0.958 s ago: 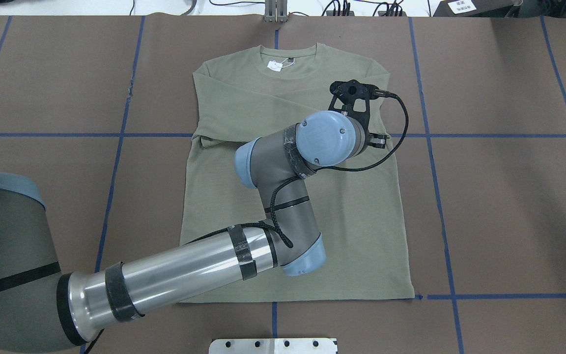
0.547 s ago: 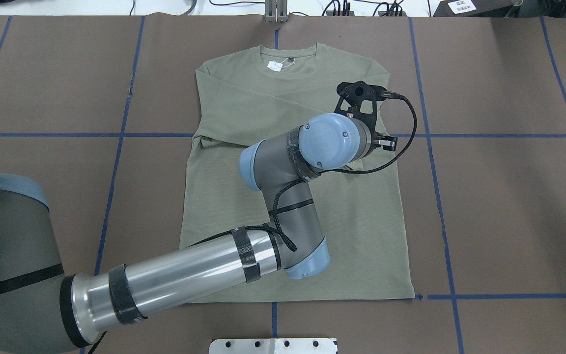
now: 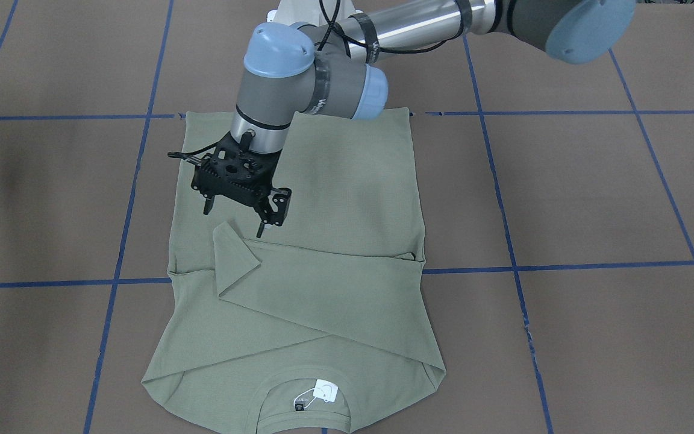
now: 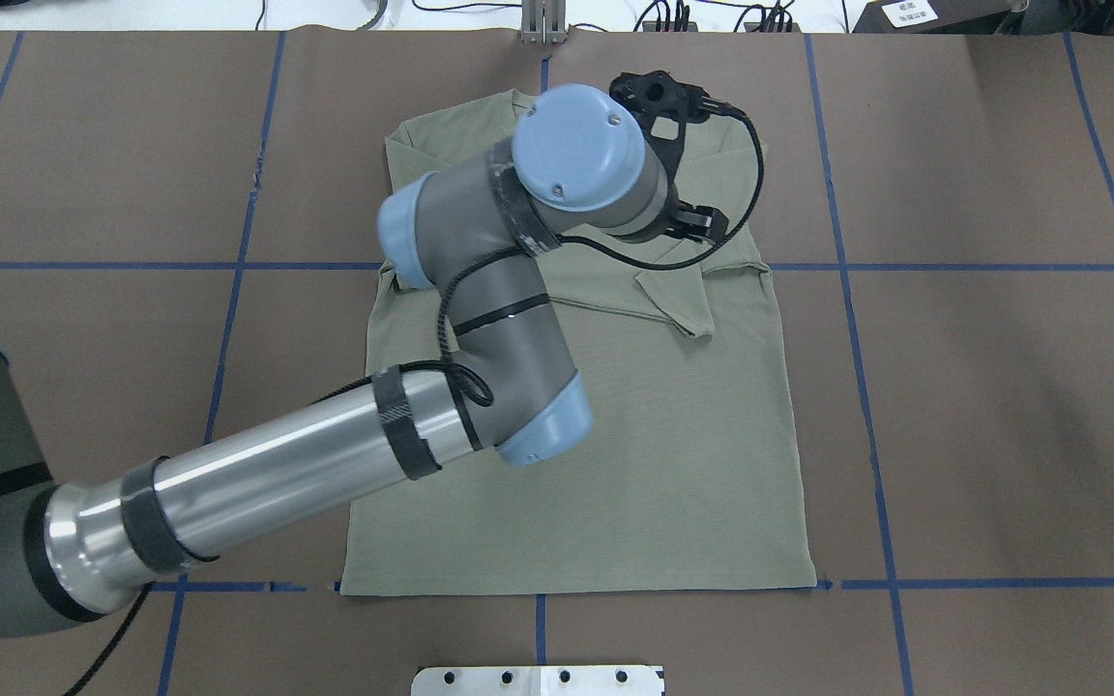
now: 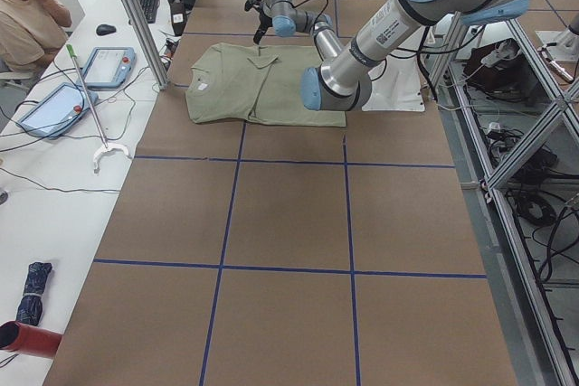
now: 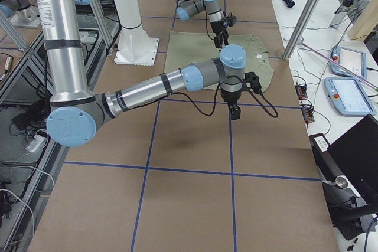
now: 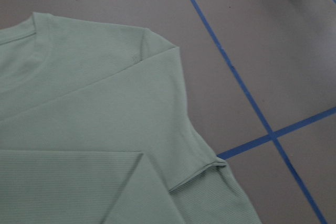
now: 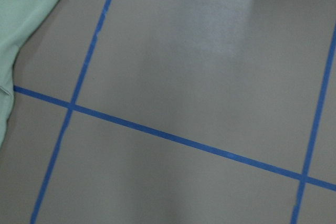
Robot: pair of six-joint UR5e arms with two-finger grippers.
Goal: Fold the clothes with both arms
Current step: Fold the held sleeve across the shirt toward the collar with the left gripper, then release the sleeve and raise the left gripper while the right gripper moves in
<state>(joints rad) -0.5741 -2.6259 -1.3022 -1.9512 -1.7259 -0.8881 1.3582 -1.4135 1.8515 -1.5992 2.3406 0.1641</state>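
Observation:
My left gripper should move out of the way and my right gripper should pull the sleeve flap's corner (image 3: 255,261) out straight, because the sleeve's cuff (image 3: 230,269) is folded back under my left gripper.
The sage-green long-sleeved shirt (image 3: 335,181) (image 4: 673,464) (image 5: 244,88) lies flat on the brown table, collar toward the far side. Both sleeves are folded across the chest, and one cuff (image 3: 235,250) (image 4: 688,304) rests on the body. My left gripper (image 3: 234,220) hovers just above that cuff, open and holding nothing. In the overhead view the left arm (image 4: 480,290) hides the collar. The right arm (image 6: 177,81) hangs high beside the shirt over bare table. Its gripper (image 6: 235,110) is open. The right wrist view catches only a shirt corner (image 8: 21,14).
Blue tape lines (image 4: 847,290) grid the brown table cover. A white pedestal plate (image 4: 538,680) sits at the near edge. Beyond the far edge a side table holds tablets (image 5: 109,65), with a person (image 5: 27,15) seated there.
My left arm has lifted and swung toward the collar, uncovering one folded sleeve's cuff on the shirt's body. A black tip of the right gripper now shows at the overhead view's right edge.

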